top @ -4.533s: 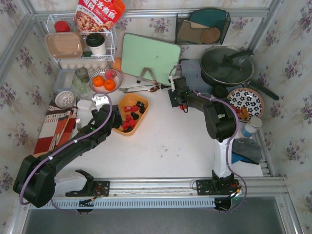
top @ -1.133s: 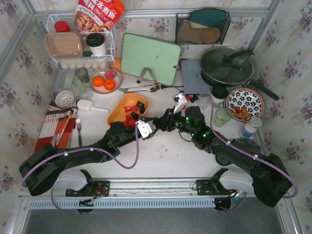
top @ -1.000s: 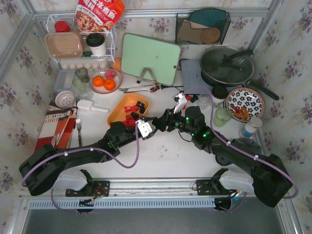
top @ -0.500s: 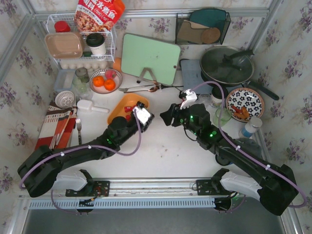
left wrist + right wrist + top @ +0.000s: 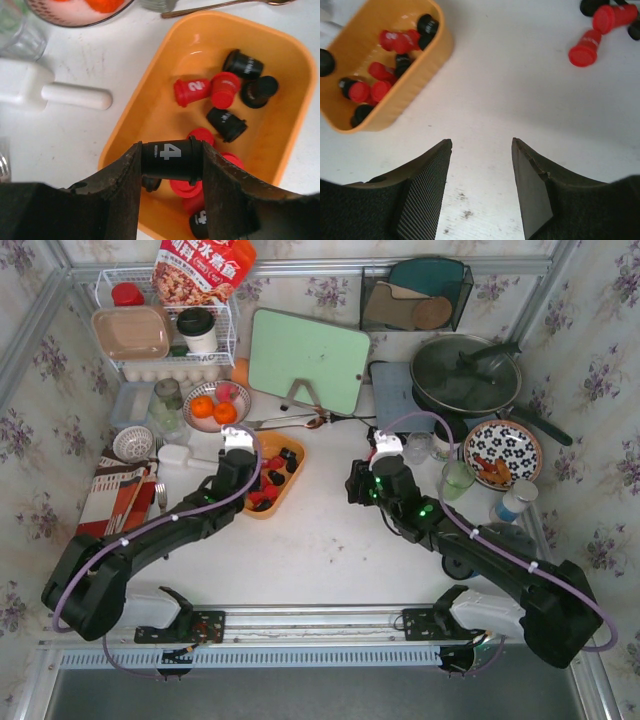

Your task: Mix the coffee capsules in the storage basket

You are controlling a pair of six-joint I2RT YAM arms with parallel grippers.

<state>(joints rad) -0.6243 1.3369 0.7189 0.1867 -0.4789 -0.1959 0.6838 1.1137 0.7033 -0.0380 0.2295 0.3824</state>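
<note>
The loose red capsule (image 5: 585,49) lies a long way from the storage basket and the robot's left gripper, so the right gripper should pick up the capsule and pass it to the left gripper.
The storage basket (image 5: 150,85) is a shallow orange tray; in the top view the storage basket (image 5: 290,480) lies left of centre. Several red and black coffee capsules (image 5: 225,91) lie in it. My left gripper (image 5: 171,148) hangs over the basket's near end, shut on a black capsule (image 5: 172,161) marked "4", held sideways. In the top view the left gripper (image 5: 245,475) is at the basket's left rim. My right gripper (image 5: 481,142) stands open over bare table, nothing between its fingers, right of the basket (image 5: 395,112). Loose red capsules (image 5: 583,54) lie on the table beyond it.
A bowl of oranges (image 5: 215,405) and a white scoop (image 5: 180,455) sit left of the basket, a spoon (image 5: 290,421) behind it. A green cutting board (image 5: 308,358), a pan (image 5: 465,375), a glass (image 5: 456,478) and a patterned plate (image 5: 503,452) stand behind and right.
A second ago both grippers met at mid-table. The left one has since carried the black capsule back over the basket; the right one drew back right and opened wider.
</note>
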